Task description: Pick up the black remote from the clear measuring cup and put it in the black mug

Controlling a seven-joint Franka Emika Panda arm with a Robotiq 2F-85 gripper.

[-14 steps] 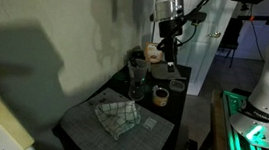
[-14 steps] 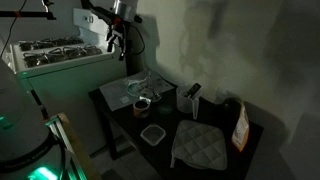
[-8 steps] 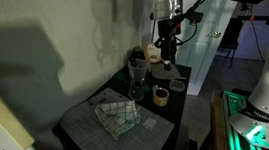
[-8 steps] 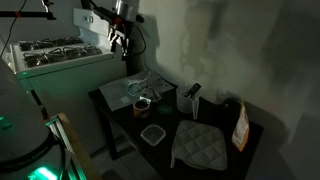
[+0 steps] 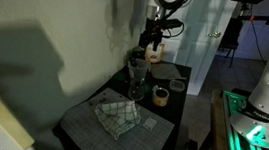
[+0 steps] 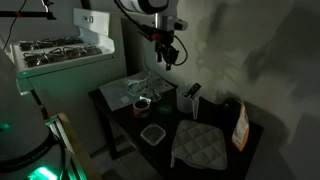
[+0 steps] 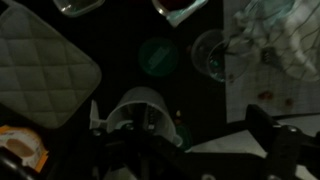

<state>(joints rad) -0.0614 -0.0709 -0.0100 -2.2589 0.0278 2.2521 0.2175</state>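
The black remote's top end (image 6: 195,87) sticks up above the clear measuring cup's rim (image 6: 185,96), so the robot's open gripper should carry on going down until its fingers are on both sides of that end of the remote.
The clear measuring cup (image 6: 186,101) stands mid-table near the wall, with the black remote (image 6: 193,90) sticking up out of it. In the wrist view the clear measuring cup (image 7: 138,112) lies just below, between my fingers; the remote is too dark to make out there. The black mug (image 6: 230,107) is a dark shape further along the wall. My gripper (image 6: 169,55) hangs high above the table, open and empty, and shows in both exterior views (image 5: 151,37) and the wrist view (image 7: 185,140).
A grey quilted mitt (image 6: 200,143), a pouch with an orange label (image 6: 241,127), a small square container (image 6: 152,133), a brown-filled can (image 6: 143,103), a glass (image 6: 140,86) and a checked cloth (image 5: 115,113) sit on the dark table (image 6: 120,125). The wall is close behind.
The arm has swung across from the table's outer side toward the wall and now hangs above the cup area. Nothing on the table has moved.
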